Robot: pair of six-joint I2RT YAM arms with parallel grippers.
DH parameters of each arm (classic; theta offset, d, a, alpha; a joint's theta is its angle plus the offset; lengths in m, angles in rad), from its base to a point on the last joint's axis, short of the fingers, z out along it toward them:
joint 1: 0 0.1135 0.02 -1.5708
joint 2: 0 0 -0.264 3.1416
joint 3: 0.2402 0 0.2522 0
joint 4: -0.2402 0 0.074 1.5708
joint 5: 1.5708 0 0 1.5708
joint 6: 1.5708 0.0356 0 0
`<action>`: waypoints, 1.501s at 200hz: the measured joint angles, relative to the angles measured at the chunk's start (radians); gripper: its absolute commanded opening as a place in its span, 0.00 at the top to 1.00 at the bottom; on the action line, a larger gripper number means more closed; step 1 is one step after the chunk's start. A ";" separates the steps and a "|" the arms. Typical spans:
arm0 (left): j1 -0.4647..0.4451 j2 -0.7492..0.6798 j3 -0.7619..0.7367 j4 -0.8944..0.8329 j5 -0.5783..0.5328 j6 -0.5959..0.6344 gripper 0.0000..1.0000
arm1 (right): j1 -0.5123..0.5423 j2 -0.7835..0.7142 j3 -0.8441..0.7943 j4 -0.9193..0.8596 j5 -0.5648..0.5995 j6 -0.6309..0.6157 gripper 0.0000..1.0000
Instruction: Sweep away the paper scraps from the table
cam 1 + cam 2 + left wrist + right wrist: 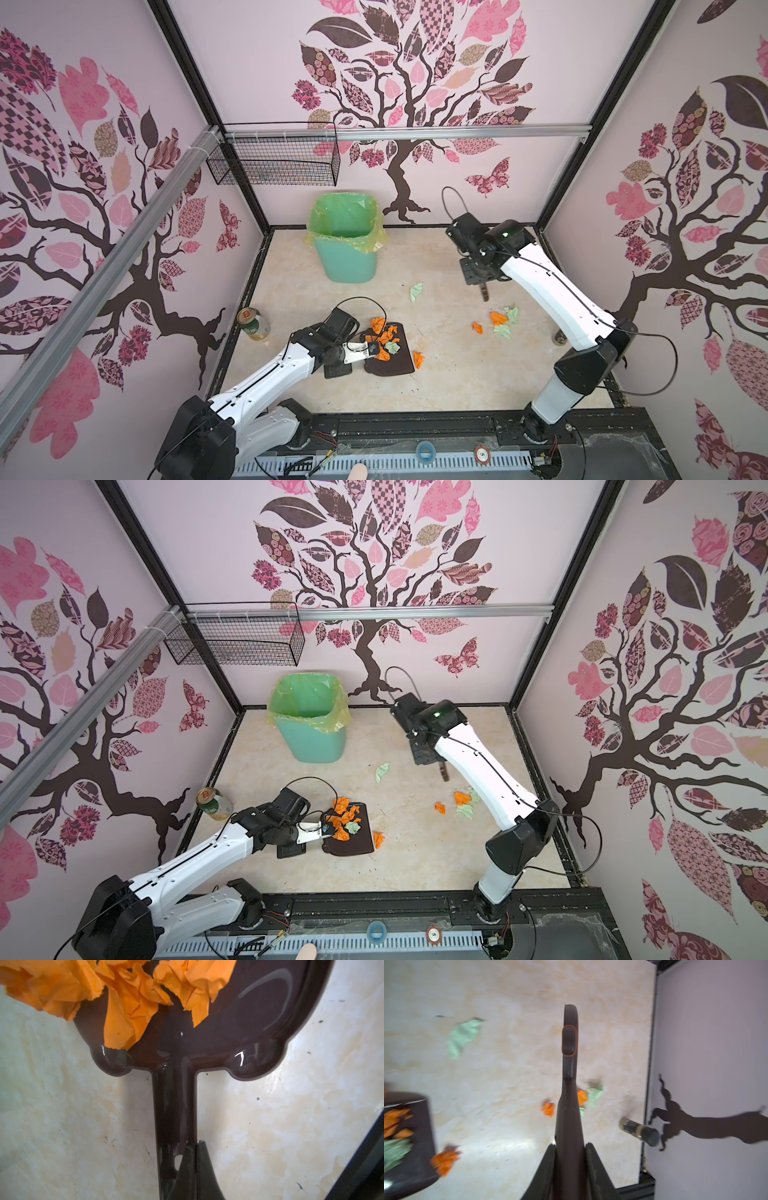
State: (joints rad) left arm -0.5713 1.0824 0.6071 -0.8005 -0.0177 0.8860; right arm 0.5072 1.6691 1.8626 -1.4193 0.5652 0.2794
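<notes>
I should use my right gripper to lower the brush on the cluster's bottle side [521,313] and sweep toward the dustpan, because the orange-and-green cluster [501,318] is far from the dustpan under my raised brush.
A dark brown dustpan [392,362] [353,843] lies on the cream table [457,382], left of centre. Its handle [174,1105] is pinched in my shut left gripper [194,1144] [355,360]. Several orange and green paper scraps [384,338] [128,1009] are piled on the pan, and one orange scrap [418,359] lies just off its right side. Loose scraps also lie on the table: a green one [416,292] and a small orange-and-green cluster [500,321] [588,1096]. Above that cluster my right gripper [570,1146] [478,279] is shut on a brown brush [570,1043] [484,293].
A mint-green bin [347,249] with a yellow-green liner stands at the back. A lidded jar [253,324] sits by the left edge. A small dark bottle [560,337] [639,1131] stands by the right wall. A wire basket [274,164] hangs on the back rail.
</notes>
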 measured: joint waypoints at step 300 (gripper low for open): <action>0.080 0.005 -0.009 0.013 0.070 0.058 1.00 | 0.244 0.067 -0.111 0.035 -0.255 0.014 1.00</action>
State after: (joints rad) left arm -0.4911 1.0878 0.5980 -0.7876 0.0525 0.9436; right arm 0.7513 1.7359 1.7515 -1.3838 0.3099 0.2935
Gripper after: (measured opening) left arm 0.049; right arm 0.242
